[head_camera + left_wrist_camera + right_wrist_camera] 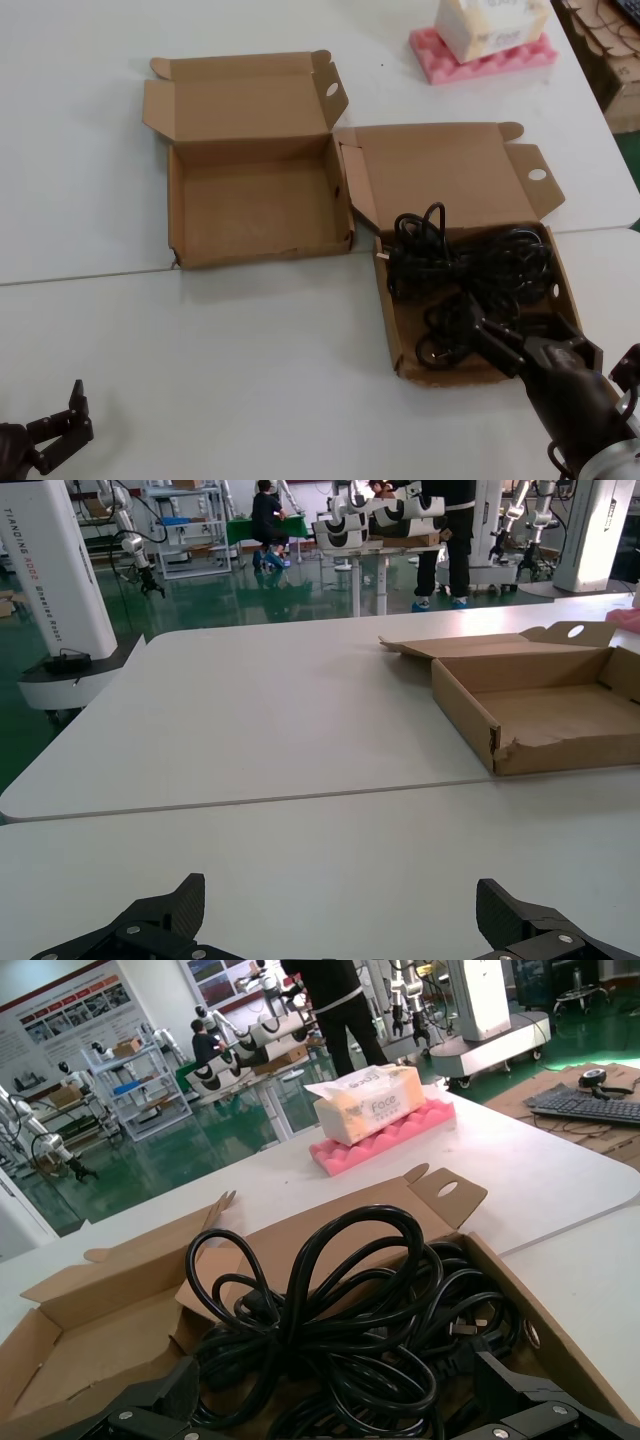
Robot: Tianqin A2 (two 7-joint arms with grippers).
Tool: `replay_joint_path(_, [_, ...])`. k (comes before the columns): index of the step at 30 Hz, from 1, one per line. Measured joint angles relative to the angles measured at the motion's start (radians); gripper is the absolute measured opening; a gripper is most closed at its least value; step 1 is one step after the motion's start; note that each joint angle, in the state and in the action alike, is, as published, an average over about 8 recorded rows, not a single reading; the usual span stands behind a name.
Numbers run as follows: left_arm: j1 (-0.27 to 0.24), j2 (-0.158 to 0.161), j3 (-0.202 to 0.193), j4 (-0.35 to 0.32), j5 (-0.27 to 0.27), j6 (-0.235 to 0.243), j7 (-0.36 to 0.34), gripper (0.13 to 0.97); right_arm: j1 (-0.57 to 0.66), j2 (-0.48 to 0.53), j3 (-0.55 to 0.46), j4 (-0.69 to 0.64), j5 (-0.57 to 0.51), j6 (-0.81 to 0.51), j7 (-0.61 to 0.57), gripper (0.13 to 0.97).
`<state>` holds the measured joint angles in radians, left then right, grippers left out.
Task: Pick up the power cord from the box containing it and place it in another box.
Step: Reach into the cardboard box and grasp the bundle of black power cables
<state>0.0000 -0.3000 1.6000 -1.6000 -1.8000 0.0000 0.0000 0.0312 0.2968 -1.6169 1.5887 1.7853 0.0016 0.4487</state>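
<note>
The black loops are drawn tightly together at their middle [288, 1334], so the power cord [432, 250] will come up as a bundle when the robot lifts, and other cords will stay behind.
The power cord [470, 265] lies as a pile of black loops in the right-hand brown box [386, 320], lid open behind it. A plug with silver prongs [470, 1328] shows among the loops [340, 1300]. My right gripper [530, 335] is open at that box's near end, low over the cord, its fingers either side of the loops [337, 1380]. The other box [255, 215] stands empty to the left, lid open, with a small tear at its front corner [495, 742]. My left gripper [60, 425] rests open near the table's front left, holding nothing [340, 895].
A tissue box on pink foam [480, 55] sits at the back right [385, 1135]. Stacked cardboard [610, 50] and a keyboard [590, 1105] lie off the right edge. A seam between two table tops [90, 275] runs across in front of the empty box.
</note>
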Motion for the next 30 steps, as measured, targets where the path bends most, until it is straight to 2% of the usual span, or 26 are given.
replay_joint_path(21, [0.0,0.0,0.0,0.0,0.0,0.0,0.0,0.965,0.03,0.01,-0.02,-0.022,0.003,0.024,0.0,0.966])
replay_joint_path(25, [0.0,0.0,0.0,0.0,0.0,0.0,0.0,0.946,0.086,-0.026,0.005,-0.078,-0.017,0.0,0.0,0.966])
replay_joint_path(30, [0.0,0.0,0.0,0.0,0.0,0.0,0.0,0.916,0.198,-0.114,0.096,-0.212,-0.03,-0.081,0.0,0.966])
